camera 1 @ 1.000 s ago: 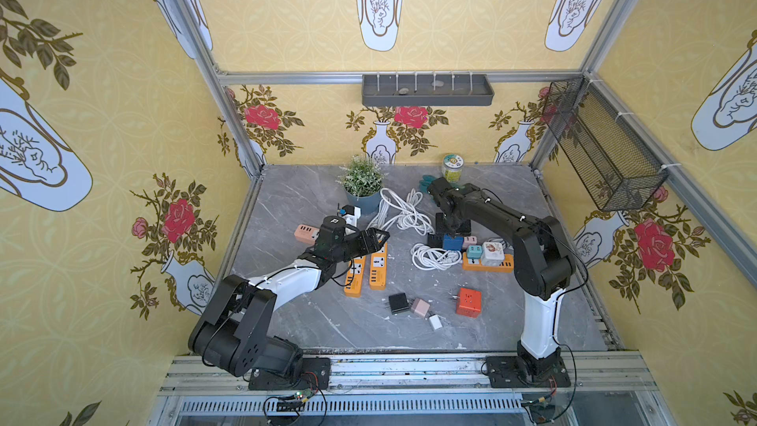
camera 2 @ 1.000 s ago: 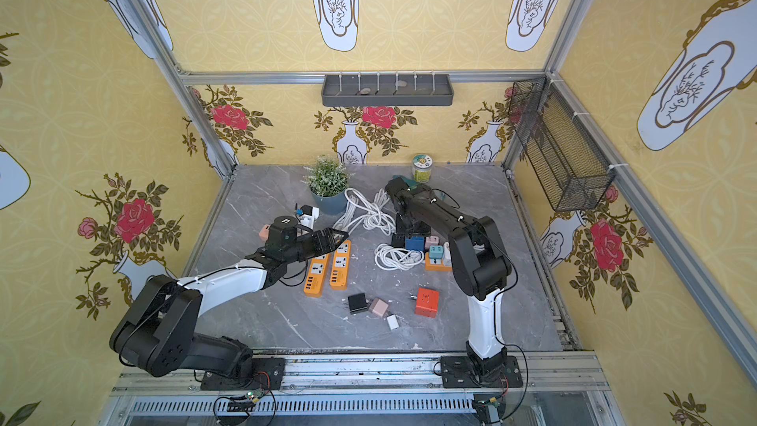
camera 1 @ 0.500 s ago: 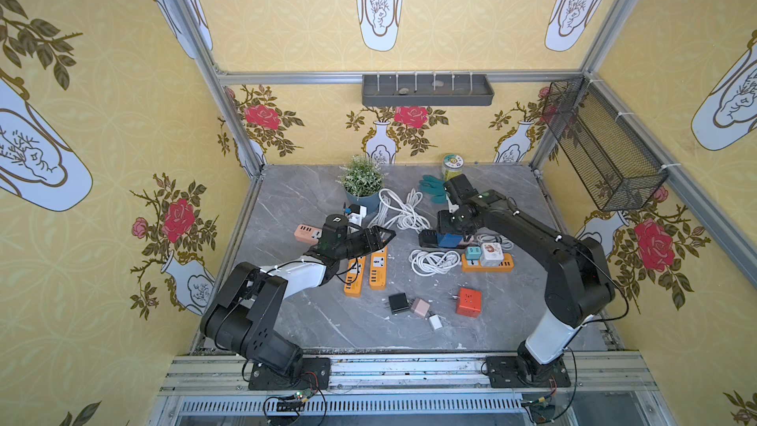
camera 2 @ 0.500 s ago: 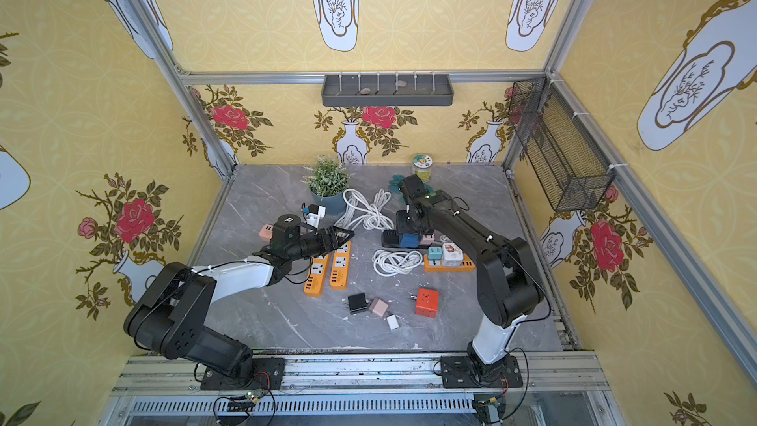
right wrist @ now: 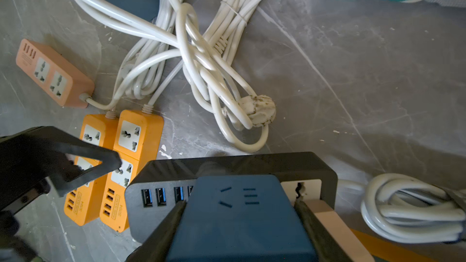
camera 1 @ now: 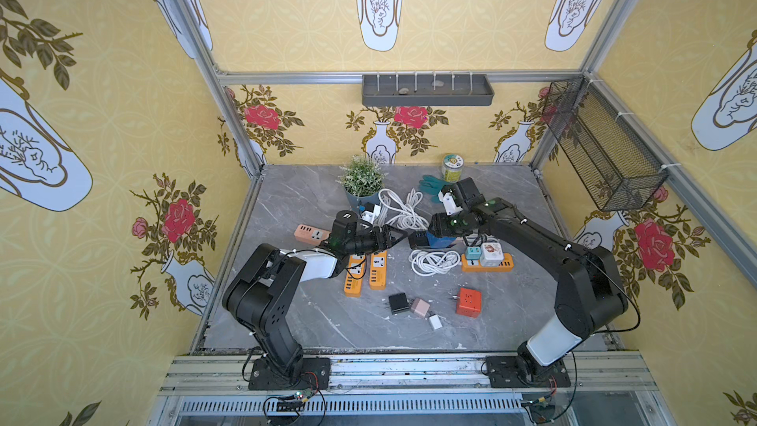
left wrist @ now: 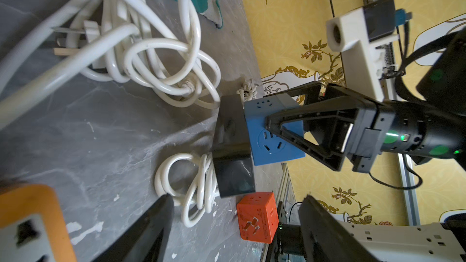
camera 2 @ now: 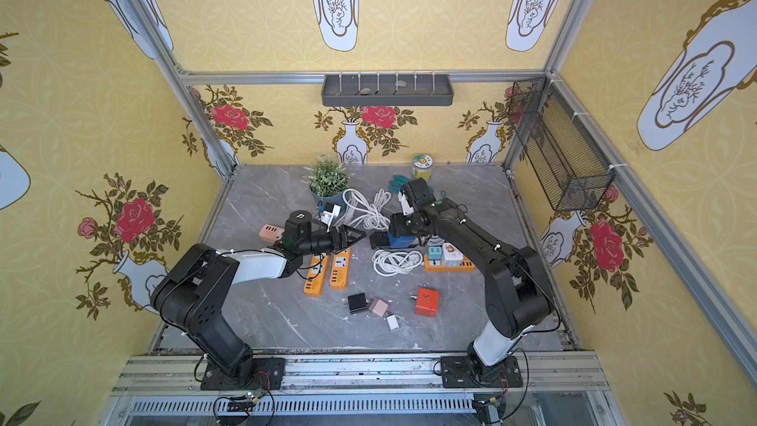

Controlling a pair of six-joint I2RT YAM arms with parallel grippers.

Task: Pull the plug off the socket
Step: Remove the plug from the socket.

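Observation:
My left gripper should keep the socket's loose end (camera 1: 415,240) still before the pull, because the black socket comes up with the blue cube plug (camera 1: 440,242) in my right gripper.
A blue cube plug (camera 1: 441,240) (camera 2: 400,240) sits in a black socket strip (camera 1: 418,238) (camera 2: 379,240) at mid-table. My right gripper (right wrist: 239,205) (camera 1: 439,236) is shut on the plug, one finger on each side face. In the left wrist view the plug (left wrist: 272,137) and the socket (left wrist: 233,147) seem raised a little off the table, joined together. My left gripper (camera 1: 399,236) (left wrist: 237,200) is open, its tips just short of the socket's free end, with nothing between them. One of its fingers (right wrist: 88,162) shows in the right wrist view beside the socket (right wrist: 227,170).
Two orange power strips (camera 1: 366,270) lie under the left arm, a pink one (camera 1: 311,233) behind. White cable bundles (camera 1: 403,209) (camera 1: 434,262) flank the socket. An orange strip with adapters (camera 1: 487,262), an orange cube (camera 1: 469,302), small chargers (camera 1: 409,305) and a plant (camera 1: 362,180) stand around.
My left gripper has reached to the right, closer to the black socket. The right arm's elbow has swung outward to the right, with the gripper staying on the plug.

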